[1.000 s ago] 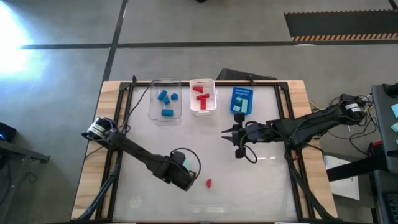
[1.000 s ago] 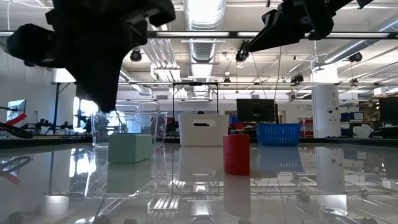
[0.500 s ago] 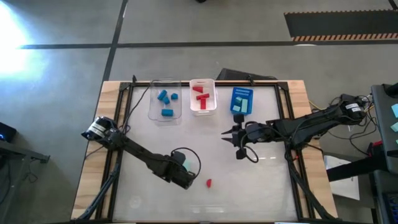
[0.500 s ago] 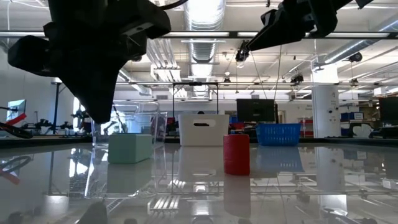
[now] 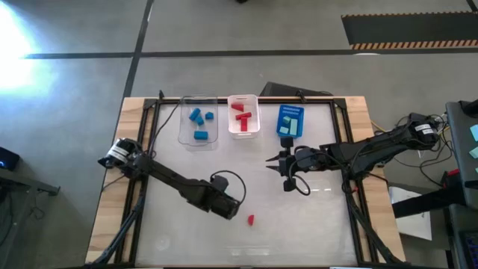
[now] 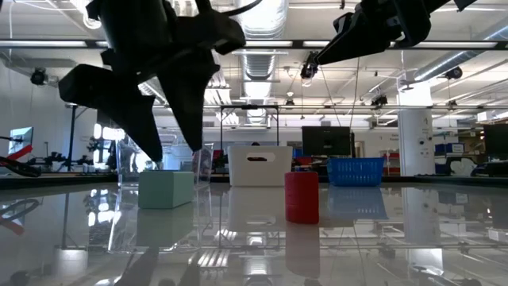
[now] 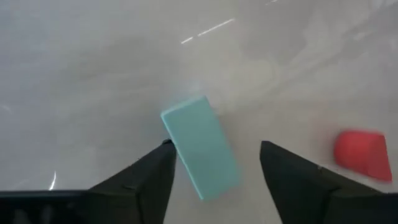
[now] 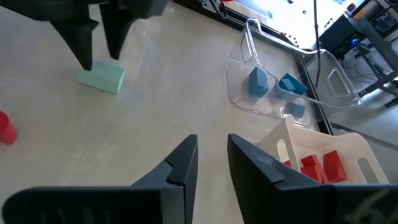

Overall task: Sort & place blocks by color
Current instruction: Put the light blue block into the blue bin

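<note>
My left gripper should pick up the block [image 6: 166,190] and pass it to my right gripper, because the mint block is under my left gripper but the blue bin [image 5: 290,121] is closer to my right gripper.
A pale mint block [image 7: 200,146] lies flat on the table near its front middle; it also shows in the low view [image 6: 165,189] and the right wrist view [image 8: 101,76]. My left gripper [image 6: 176,155] hangs open just over it, one finger on each side, and covers it in the high view [image 5: 230,209]. A red block [image 5: 251,220] stands upright on the table just right of them. My right gripper [image 5: 270,159] hovers over the table's middle right, its fingers [image 8: 183,168] a narrow gap apart with nothing between them.
Along the far edge stand three bins. The clear bin [image 5: 184,133] holds blue blocks, the white bin [image 5: 256,127] holds red blocks, and the blue bin [image 5: 281,113] holds mint blocks. A black cable loops beside each gripper.
My left gripper has moved a little toward the table's right and down over the mint block, and it has opened from shut. The mint block and the red block have stayed where they were.
</note>
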